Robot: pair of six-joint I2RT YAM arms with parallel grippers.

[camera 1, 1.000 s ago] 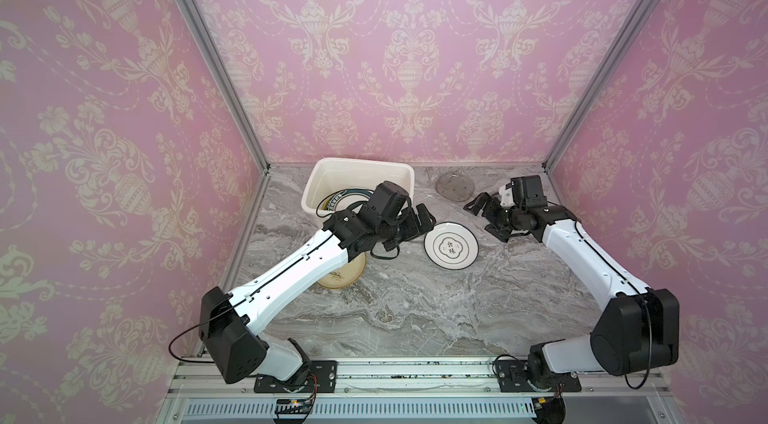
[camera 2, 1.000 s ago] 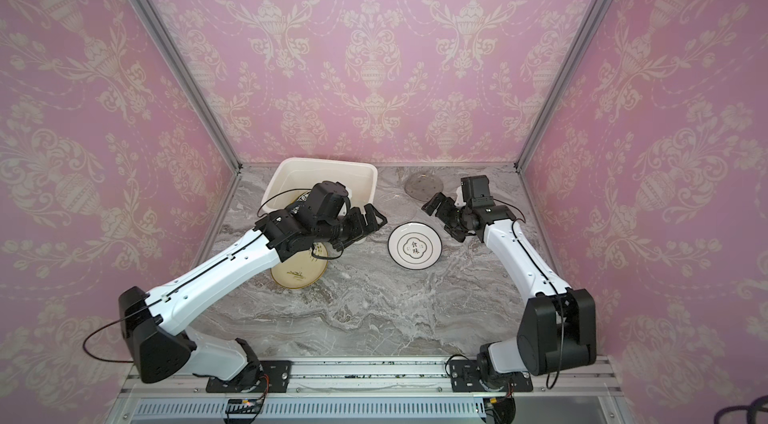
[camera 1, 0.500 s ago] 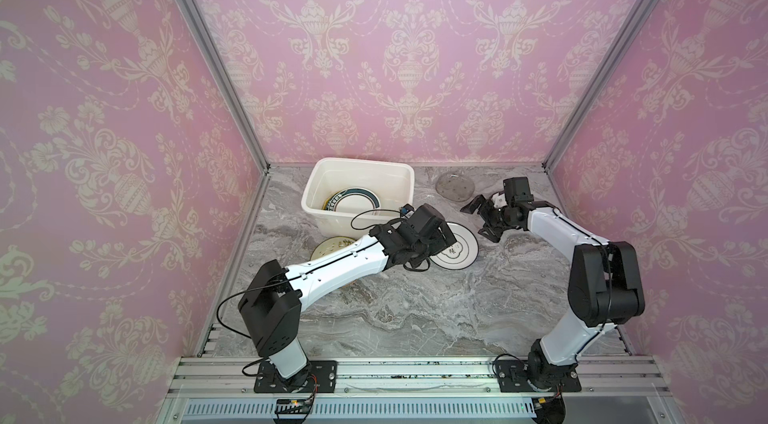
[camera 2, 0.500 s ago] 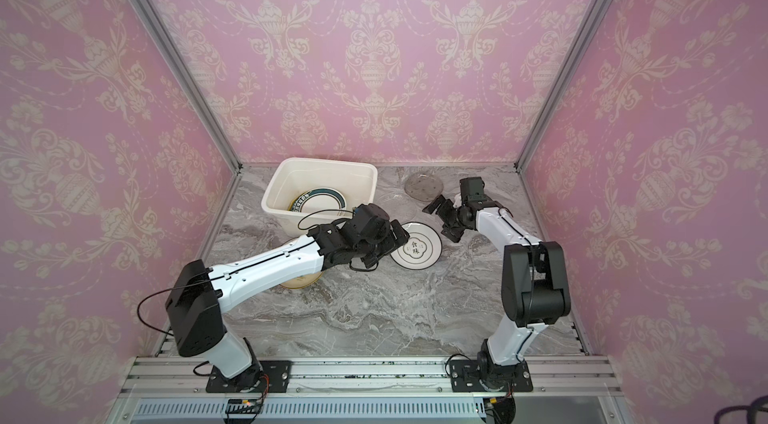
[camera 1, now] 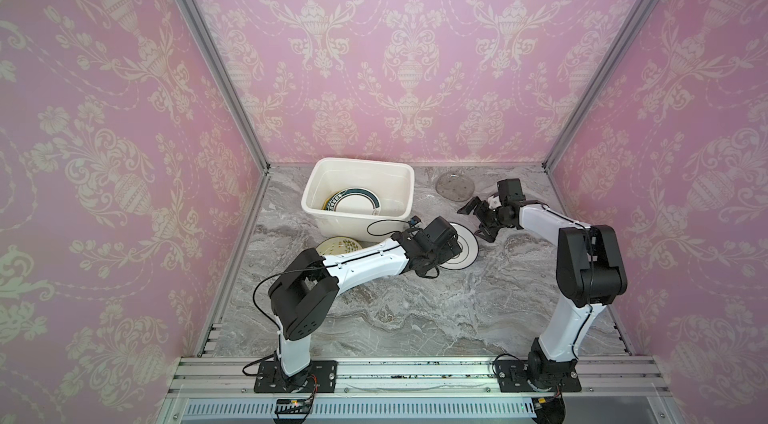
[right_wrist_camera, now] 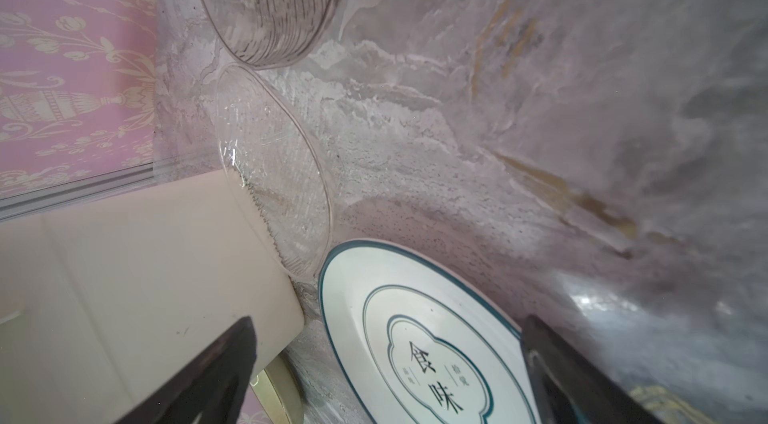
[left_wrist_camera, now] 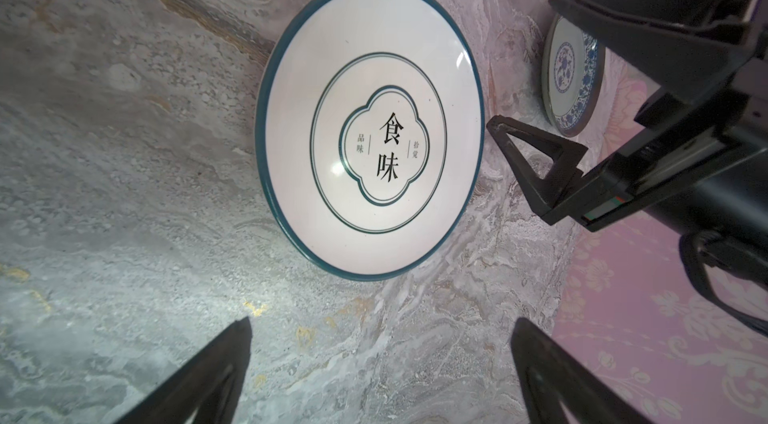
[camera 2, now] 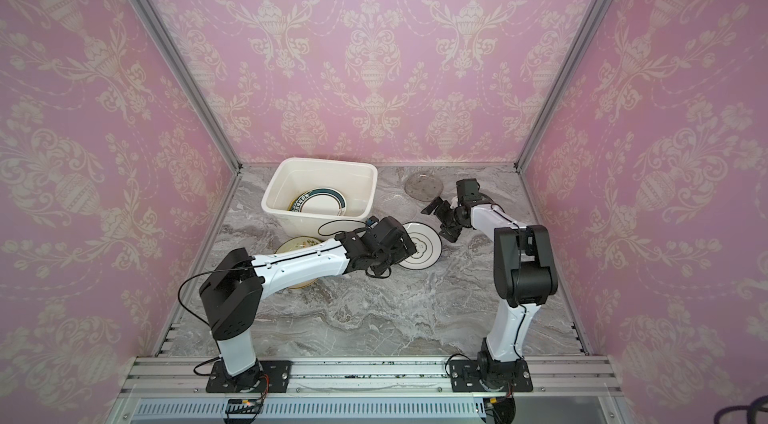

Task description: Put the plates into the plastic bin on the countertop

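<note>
The white plate's near edge (left_wrist_camera: 364,276) faces the open fingers of my left gripper across clear countertop (left_wrist_camera: 376,340), so I keep moving in until that edge sits inside them, then close.
The white plastic bin (camera 1: 401,176) stands at the back of the countertop (camera 1: 415,309) with dark-rimmed plates (camera 1: 355,203) in it. A white plate with a dark rim and lettered centre (left_wrist_camera: 370,131) lies flat in front of the bin. My left gripper (left_wrist_camera: 381,322) is open just short of that plate's near edge, empty. My right gripper (camera 1: 476,221) is open at the plate's far side, and the plate's rim lies just beyond its fingertips. A blue-patterned plate (left_wrist_camera: 571,77) lies behind the right gripper.
A smoky glass plate (camera 1: 455,185) and a clear glass plate (right_wrist_camera: 274,176) lie right of the bin, the clear one against the bin's corner. A cream plate (camera 1: 334,244) lies under my left forearm. Pink walls close three sides.
My left gripper swung from the bin's front over to the lettered plate. The right arm folded its elbow back while its gripper stayed by the plate. Both stayed open.
</note>
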